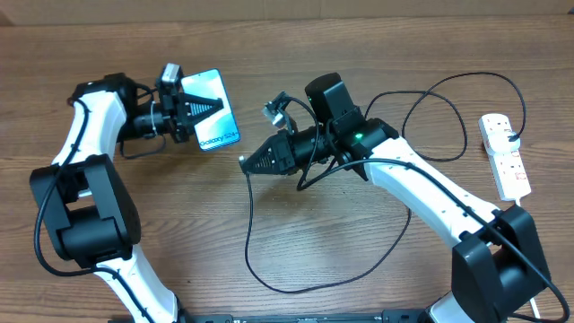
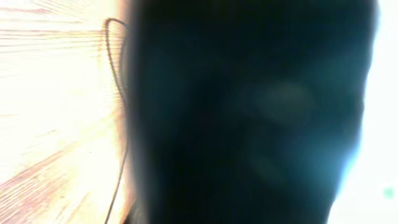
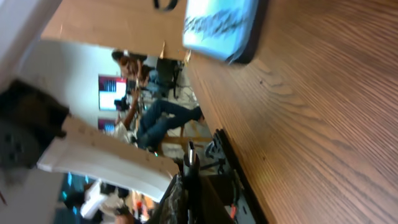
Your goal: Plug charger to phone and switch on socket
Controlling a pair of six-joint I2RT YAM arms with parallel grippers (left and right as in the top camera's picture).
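The phone's lower end (image 1: 220,144) lies to one side of the connector, so I should move the phone toward the connector's tip (image 1: 241,160) with my left gripper before plugging in.
The phone (image 1: 215,130), with a light blue screen and "Galaxy" text, sits at the back left, and my left gripper (image 1: 218,106) is shut on it. Up close it fills the left wrist view as a dark blurred mass (image 2: 249,112). My right gripper (image 1: 245,162) is at mid-table, pointing left, shut on the charger's small black connector (image 3: 189,160). The phone's lower end (image 3: 217,25) lies a short way ahead of that tip. The thin black charger cable (image 1: 296,289) loops over the table towards the white socket (image 1: 505,154) at the far right.
The bare wooden table (image 1: 179,206) spreads between the arms. Cable loops lie at the front middle and behind my right arm (image 1: 421,193). Both arm bases stand at the front edge. Past the table edge (image 3: 224,155), people and screens show in the room.
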